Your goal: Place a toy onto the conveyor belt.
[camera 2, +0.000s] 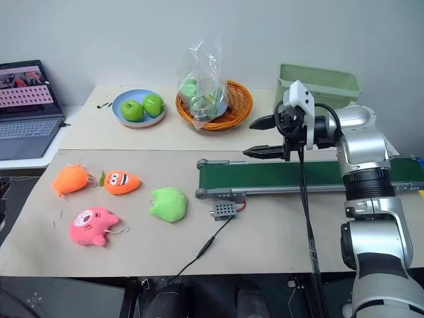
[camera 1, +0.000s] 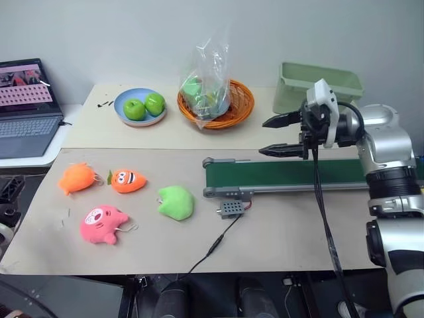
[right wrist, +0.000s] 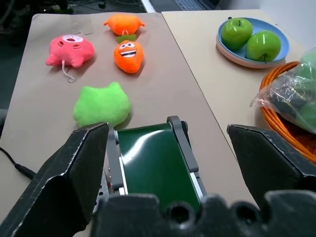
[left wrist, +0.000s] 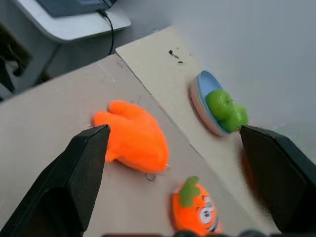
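Note:
The grey box with a cable (camera 1: 232,209) is wired to the conveyor belt, so the toy (camera 1: 78,178) will travel away along the belt when the robot places it.
The toy (camera 1: 78,177), a plain orange fuzzy blob, lies at the left of the brown table sheet. In the left wrist view the toy (left wrist: 133,136) sits ahead of my left gripper (left wrist: 173,133), whose fingers stand wide open and apart from it, with nothing held. The conveyor belt (camera 1: 285,175), dark green in a grey frame, runs along the right side of the table. My right gripper (camera 1: 265,137) hovers open and empty over the belt's left end (right wrist: 153,163), pointing left.
An orange carrot plush (camera 1: 127,180), a pink plush (camera 1: 103,224) and a green plush (camera 1: 176,202) lie between the toy and the belt. A grey box (camera 1: 231,209) with a cable sits at the belt's front. A plate of apples (camera 1: 140,107), an orange basket (camera 1: 215,104), a green bin (camera 1: 318,83) and a laptop (camera 1: 25,109) stand behind.

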